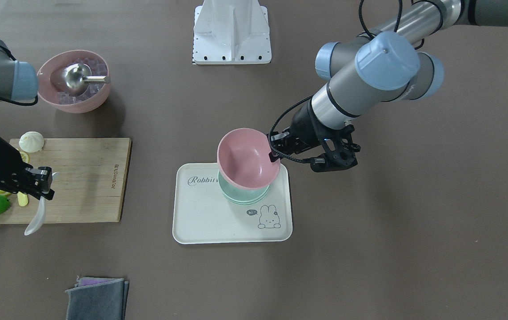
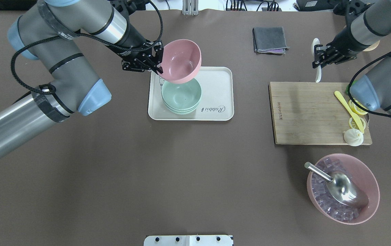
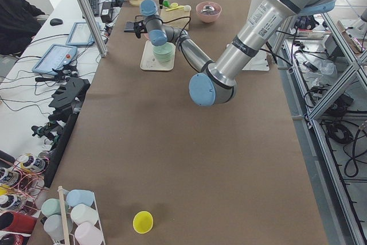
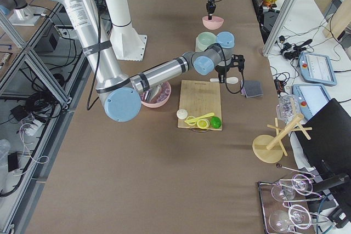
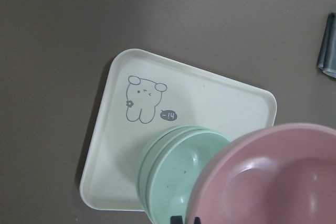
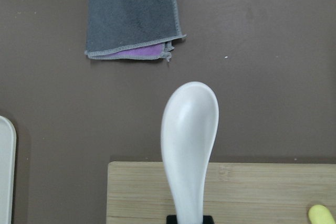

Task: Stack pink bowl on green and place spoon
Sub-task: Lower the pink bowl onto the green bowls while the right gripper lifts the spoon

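Note:
The pink bowl is tilted and off-centre above the green bowls' rim. My left gripper should move it over the middle of the green bowls and make it level before lowering it.
My left gripper (image 2: 158,65) is shut on the rim of the small pink bowl (image 2: 181,60) and holds it tilted just above the stack of pale green bowls (image 2: 181,96) on the white tray (image 2: 216,85). In the front view the pink bowl (image 1: 246,158) overlaps the green stack (image 1: 245,195). The left wrist view shows the pink bowl (image 5: 273,177) beside and over the green bowls (image 5: 176,177). My right gripper (image 2: 319,58) is shut on the handle of the white spoon (image 2: 316,58) and holds it in the air at the far edge of the wooden board (image 2: 311,112). The spoon's scoop (image 6: 190,129) points away.
A larger pink bowl (image 2: 369,205) with ice cubes and a steel scoop (image 2: 339,184) stands at the near right. A yellow knife (image 2: 349,106), lemon slices and a white bun (image 2: 353,137) lie on the board's right end. A folded grey cloth (image 2: 270,39) lies at the far side.

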Motion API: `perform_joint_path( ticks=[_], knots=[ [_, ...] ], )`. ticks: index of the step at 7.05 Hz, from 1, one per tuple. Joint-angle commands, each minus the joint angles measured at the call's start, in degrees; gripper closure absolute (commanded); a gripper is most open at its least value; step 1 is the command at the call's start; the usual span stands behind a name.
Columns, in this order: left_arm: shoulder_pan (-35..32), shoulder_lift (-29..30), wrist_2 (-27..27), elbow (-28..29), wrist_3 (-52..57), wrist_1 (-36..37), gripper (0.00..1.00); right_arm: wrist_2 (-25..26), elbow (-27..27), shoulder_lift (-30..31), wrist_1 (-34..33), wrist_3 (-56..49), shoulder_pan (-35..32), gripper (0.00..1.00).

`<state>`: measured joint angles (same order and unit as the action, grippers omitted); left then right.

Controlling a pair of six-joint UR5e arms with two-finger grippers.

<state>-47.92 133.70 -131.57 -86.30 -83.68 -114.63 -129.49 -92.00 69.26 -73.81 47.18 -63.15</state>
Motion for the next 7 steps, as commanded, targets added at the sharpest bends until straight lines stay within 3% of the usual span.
perform_joint_path(
  ticks=[1,4,7],
  knots=[
    [2.4,1.9,1.7,0.0,-1.9,0.0,1.0,-1.5,-0.1,2.3,0.0,-3.5,-3.1,1.0],
    [2.4,-3.9,1.8,0.9,8.1,-4.4,1.0,-1.4,0.2,3.0,0.0,-6.0,-3.5,1.0],
    [2.5,-4.6,1.8,4.1,9.1,-9.9,1.0,-1.0,-0.1,3.4,0.0,-6.0,-3.4,1.0]
  ],
)
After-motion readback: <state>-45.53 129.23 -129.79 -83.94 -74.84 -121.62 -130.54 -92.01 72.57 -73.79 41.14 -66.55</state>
